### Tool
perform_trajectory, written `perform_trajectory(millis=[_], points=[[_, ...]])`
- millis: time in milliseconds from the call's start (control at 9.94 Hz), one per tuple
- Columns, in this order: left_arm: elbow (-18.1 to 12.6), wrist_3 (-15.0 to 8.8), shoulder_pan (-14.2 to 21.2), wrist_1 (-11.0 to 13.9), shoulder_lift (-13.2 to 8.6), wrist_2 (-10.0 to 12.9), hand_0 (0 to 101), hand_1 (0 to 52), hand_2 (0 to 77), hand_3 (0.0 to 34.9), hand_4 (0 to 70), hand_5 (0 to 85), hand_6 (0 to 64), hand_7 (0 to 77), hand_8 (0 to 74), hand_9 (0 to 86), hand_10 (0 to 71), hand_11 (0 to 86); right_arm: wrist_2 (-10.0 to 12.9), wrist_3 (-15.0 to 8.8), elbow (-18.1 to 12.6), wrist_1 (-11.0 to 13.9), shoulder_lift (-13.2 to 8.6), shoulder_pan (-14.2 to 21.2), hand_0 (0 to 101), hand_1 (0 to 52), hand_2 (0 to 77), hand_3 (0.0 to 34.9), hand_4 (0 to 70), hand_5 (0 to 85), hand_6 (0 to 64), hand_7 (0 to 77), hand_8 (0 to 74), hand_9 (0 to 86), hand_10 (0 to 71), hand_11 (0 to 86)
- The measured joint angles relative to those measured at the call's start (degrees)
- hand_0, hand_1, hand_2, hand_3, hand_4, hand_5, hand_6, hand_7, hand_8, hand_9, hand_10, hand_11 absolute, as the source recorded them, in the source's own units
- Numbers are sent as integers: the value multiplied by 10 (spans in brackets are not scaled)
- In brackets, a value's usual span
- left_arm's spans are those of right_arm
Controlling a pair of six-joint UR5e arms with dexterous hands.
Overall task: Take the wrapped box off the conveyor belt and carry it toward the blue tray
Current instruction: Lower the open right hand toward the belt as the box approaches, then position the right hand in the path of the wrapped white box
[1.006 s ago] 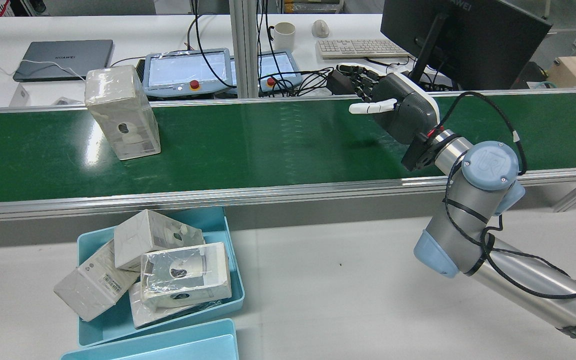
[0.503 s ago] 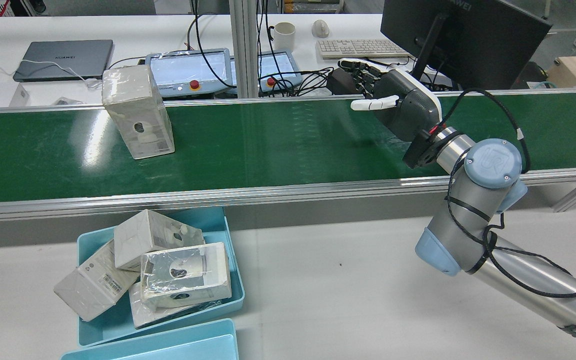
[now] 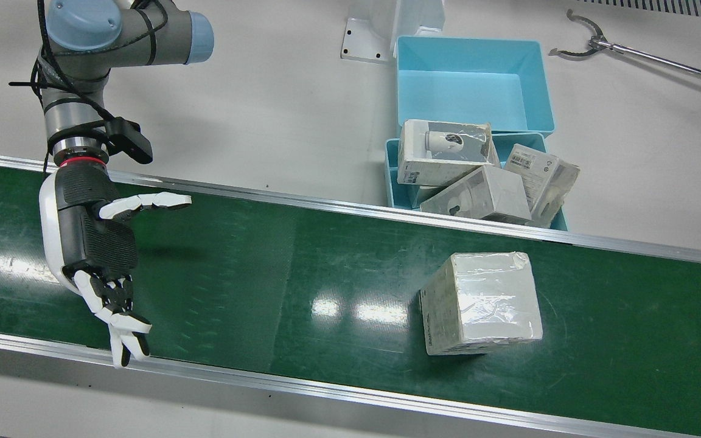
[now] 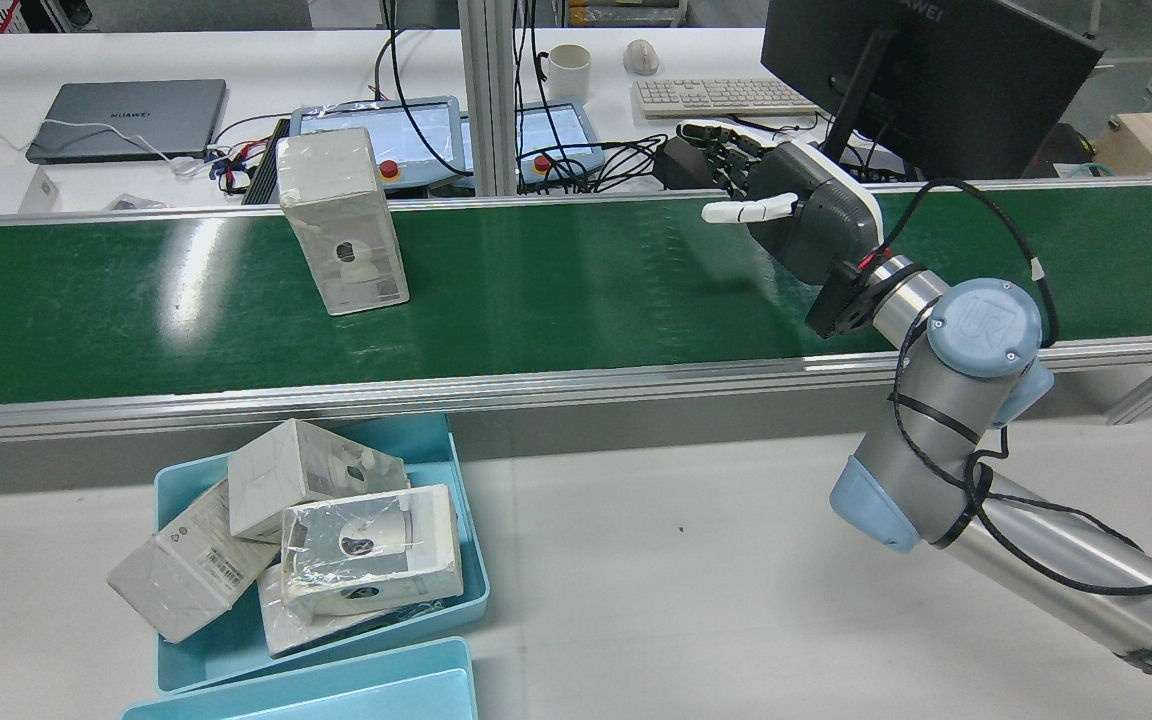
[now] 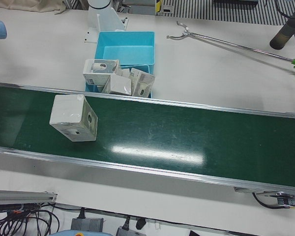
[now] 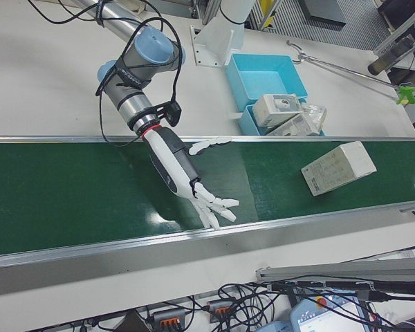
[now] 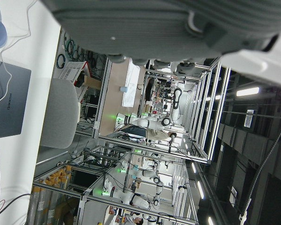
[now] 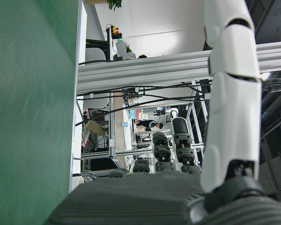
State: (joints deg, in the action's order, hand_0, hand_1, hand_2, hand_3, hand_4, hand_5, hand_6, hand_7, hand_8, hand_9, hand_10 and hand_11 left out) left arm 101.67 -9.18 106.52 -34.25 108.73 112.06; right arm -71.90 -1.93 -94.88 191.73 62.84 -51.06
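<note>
I can see that a similar box in the blue tray shows a white device through clear film (image 3: 444, 142), so I expect another inside the wrapped box (image 3: 481, 303).
The wrapped box (image 3: 481, 304) stands on the green conveyor belt (image 3: 302, 267), a white carton under shiny film. It also shows upright in the rear view (image 4: 343, 225), and in the left-front (image 5: 73, 118) and right-front (image 6: 339, 168) views. My right hand (image 3: 98, 243) hovers over the belt far from the box, open, fingers spread, holding nothing (image 4: 796, 215) (image 6: 183, 173). The blue tray (image 3: 390, 176) beside the belt holds several similar boxes (image 4: 399, 547). The grey palm, fingertips and white thumb of my left hand (image 7: 168, 23) show in its own view.
An empty second blue tray (image 3: 469, 42) sits behind the filled one. A metal grabber tool (image 3: 630, 52) lies on the white table. Beyond the belt stand a laptop (image 4: 126, 118), teach pendants (image 4: 376, 140), a keyboard (image 4: 716, 97) and a monitor (image 4: 926, 80).
The wrapped box has travelled rightward along the belt in the rear view, closer to my right hand. The right hand has barely shifted and stays open.
</note>
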Motion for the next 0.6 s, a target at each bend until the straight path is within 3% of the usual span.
perform_trajectory(millis=[604], points=[[0, 0, 0, 0, 0, 0, 0, 0, 11, 0, 0, 11, 5, 5, 5, 0, 5, 5, 0, 0, -3, 0, 0, 0, 480, 158, 131, 0, 109, 224, 44, 49, 5, 33, 0, 5]])
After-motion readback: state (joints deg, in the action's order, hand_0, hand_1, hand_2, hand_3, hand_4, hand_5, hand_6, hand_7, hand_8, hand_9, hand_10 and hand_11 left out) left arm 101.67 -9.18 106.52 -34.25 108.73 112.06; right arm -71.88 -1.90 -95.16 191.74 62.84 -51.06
